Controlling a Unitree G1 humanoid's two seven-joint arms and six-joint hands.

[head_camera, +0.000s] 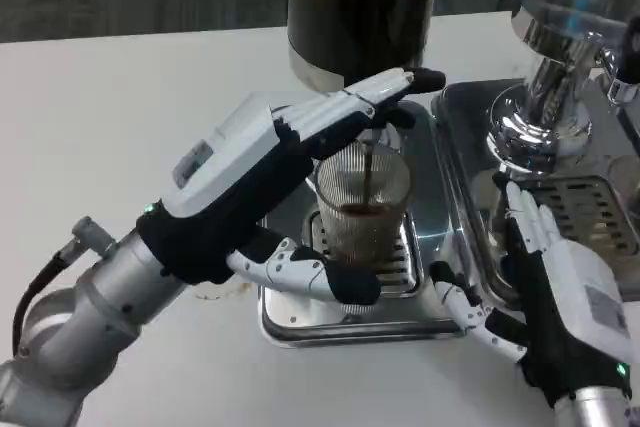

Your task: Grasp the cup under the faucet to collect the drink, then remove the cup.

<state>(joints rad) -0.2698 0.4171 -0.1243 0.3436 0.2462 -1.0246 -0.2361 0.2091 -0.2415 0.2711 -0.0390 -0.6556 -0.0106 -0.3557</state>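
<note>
My gripper is going to carry the cup off the drip tray. The drink will stay inside, because the brown drink (361, 231) is well below the cup's rim (402, 163).
A ribbed clear cup (365, 209) stands on the grate of a steel drip tray (440, 237), under the dark dispenser (360, 2). A thin dark stream (368, 165) falls into it, and brown drink fills its lower part. My left hand (250, 187) brackets the cup. Its fingers (385, 92) stretch across just above and behind the rim and hide the faucet. Its thumb (325, 277) lies low in front of the cup's base, and no firm grip shows. My right hand (565, 297) rests open at the right, beside the tray's front corner.
A chrome machine (550, 77) stands at the back right on a second steel tray (465, 112) with its own grate (600, 207), close to my right hand. A faint wet stain (215, 287) marks the white table left of the drip tray.
</note>
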